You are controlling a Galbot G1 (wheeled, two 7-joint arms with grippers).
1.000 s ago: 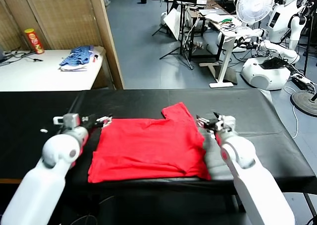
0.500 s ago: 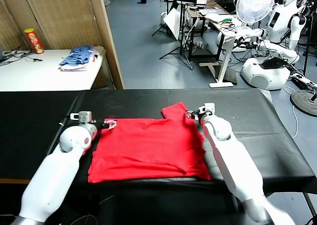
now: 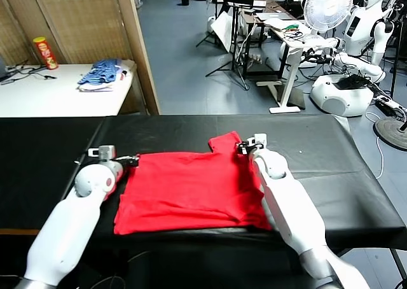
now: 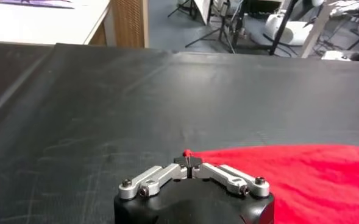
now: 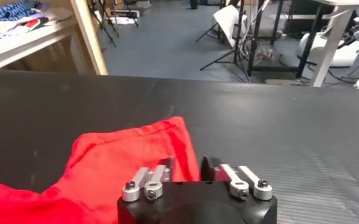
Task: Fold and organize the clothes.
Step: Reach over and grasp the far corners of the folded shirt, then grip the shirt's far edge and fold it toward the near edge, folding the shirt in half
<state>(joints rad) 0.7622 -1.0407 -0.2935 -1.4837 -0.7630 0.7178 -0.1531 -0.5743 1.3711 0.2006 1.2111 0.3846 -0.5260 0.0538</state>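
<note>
The sleeve (image 5: 180,149) is between my right gripper's fingers and the other far corner is in my left gripper. My right gripper should close next, and then both need to bring the far edge toward the near edge.
The clothes, a bright red T-shirt (image 3: 191,190), lie flat in the middle of the black table (image 3: 331,149) with one sleeve pointing to the far side. My left gripper (image 3: 131,160) sits at the shirt's far left corner. In the left wrist view that gripper (image 4: 189,159) is shut, pinching a small tip of the red cloth (image 4: 301,176). My right gripper (image 3: 243,146) is at the far right sleeve. In the right wrist view it (image 5: 188,165) straddles the hem of the red sleeve (image 5: 124,158), with cloth between its fingers.
A white side table at the back left carries a blue-and-white pile of garments (image 3: 100,74) and a red can (image 3: 44,52). A wooden screen (image 3: 137,47) stands beside it. Stands, a fan (image 3: 327,6) and other robots fill the floor beyond the table.
Both grippers have moved in from the shirt's sides to its far corners, and only the left gripper has closed on the red cloth. The shirt itself lies as before.
</note>
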